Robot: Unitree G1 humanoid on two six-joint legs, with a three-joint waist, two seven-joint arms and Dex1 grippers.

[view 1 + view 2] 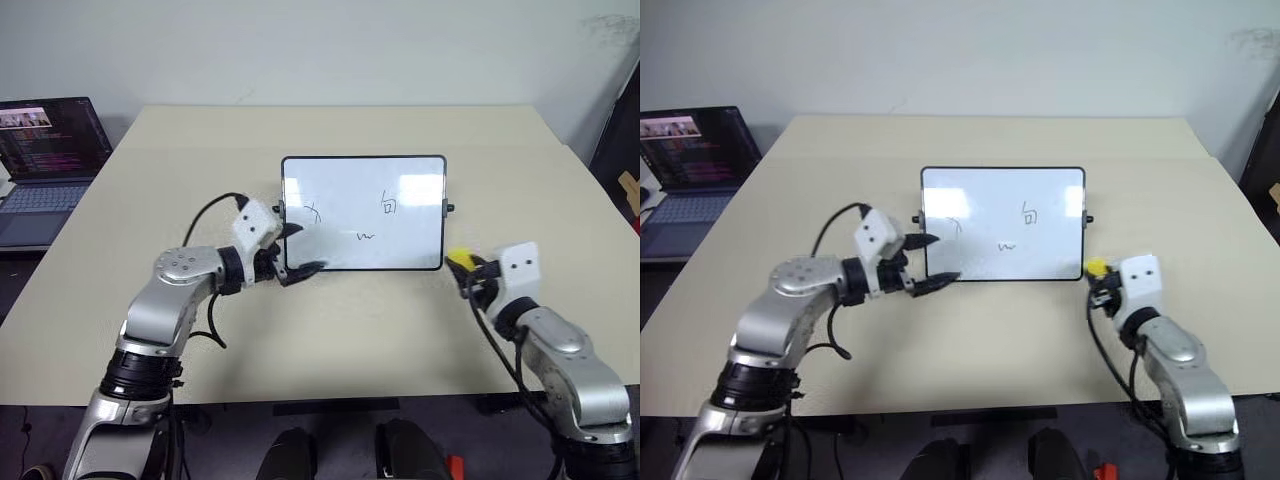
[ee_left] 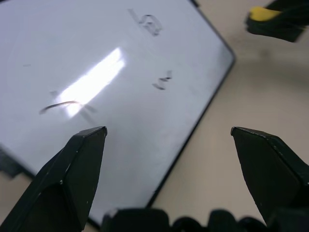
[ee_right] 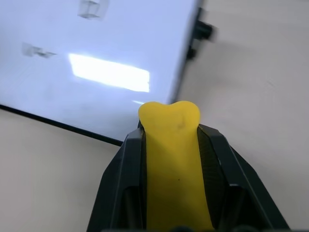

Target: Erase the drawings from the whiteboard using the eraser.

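The yellow eraser (image 1: 461, 258) is hovering off the whiteboard's corner, away from the cross, so the robot's right gripper should move the eraser across and wipe the cross (image 1: 313, 213) first.
The whiteboard (image 1: 405, 245) stands upright in the middle of the table, black-framed. It carries three drawings: an x-like cross (image 1: 314, 212) at its left, a boxy squiggle (image 1: 388, 204) toward its right and a short wavy line (image 1: 365, 237) lower in the middle. My left gripper (image 1: 304, 250) is open at the board's lower left corner, its fingers (image 2: 72, 174) spread over the frame edge. My right gripper (image 1: 462, 265) hovers just off the board's lower right corner, shut on the yellow eraser (image 3: 173, 159), whose end sticks out past the fingertips.
An open laptop (image 1: 45, 165) stands at the far left edge of the beige table (image 1: 350, 320). A dark object (image 1: 628, 190) sits beyond the table's right edge. Bare tabletop surrounds the board on all sides.
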